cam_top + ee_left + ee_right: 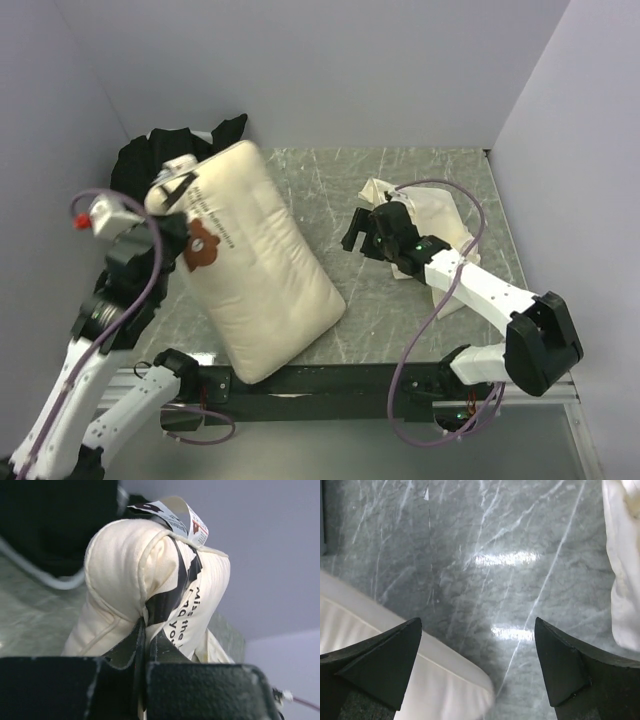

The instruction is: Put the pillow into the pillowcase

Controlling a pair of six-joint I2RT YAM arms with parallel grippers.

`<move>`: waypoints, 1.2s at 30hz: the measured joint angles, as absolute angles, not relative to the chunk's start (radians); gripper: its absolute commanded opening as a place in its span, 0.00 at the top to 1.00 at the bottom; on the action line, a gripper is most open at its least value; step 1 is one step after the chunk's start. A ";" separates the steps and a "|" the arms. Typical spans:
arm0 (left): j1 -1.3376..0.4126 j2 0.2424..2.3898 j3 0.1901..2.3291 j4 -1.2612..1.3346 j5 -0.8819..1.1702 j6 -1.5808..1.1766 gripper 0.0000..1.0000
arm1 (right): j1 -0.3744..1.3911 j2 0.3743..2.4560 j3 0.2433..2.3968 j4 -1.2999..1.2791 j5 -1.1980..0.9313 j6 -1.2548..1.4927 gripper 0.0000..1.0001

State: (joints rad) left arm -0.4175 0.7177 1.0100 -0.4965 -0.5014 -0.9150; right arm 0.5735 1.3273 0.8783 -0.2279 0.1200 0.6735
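Next, my left gripper lays the pillow it is holding down flat and helps spread the pillowcase's edge (372, 190) first, because the pillowcase lies crumpled (437, 212).
The pillow (255, 265) hangs diagonally over the left half of the table, its bear and lettering end up at the far left. My left gripper (176, 190) is shut on that end, pinching the seam by the label; in the left wrist view the jaws (145, 637) clamp the pillow (120, 570) at its edge. The pillowcase (432, 212) lies crumpled at the back right, partly under my right arm. My right gripper (360, 232) is open and empty, above bare table between the two. In the right wrist view (477, 645) the pillow's corner (420, 685) shows lower left and the pillowcase (625, 570) at the right.
A bundled black cloth (160, 150) sits in the back left corner behind the pillow. Grey walls close in the marble table (330, 190) on three sides. The pillow's near end overhangs the black front rail (330, 378).
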 measured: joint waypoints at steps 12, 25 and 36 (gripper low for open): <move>-0.416 0.428 0.907 -0.925 -0.870 -1.205 0.99 | 0.918 1.093 0.620 -0.161 0.068 0.879 0.00; -0.416 0.423 0.907 -1.031 -0.929 -1.324 0.99 | 1.069 1.401 0.643 -0.017 0.009 1.016 0.30; -0.416 0.347 0.890 -0.957 -0.905 -1.219 0.29 | 0.849 1.630 0.963 -0.080 0.039 0.867 0.82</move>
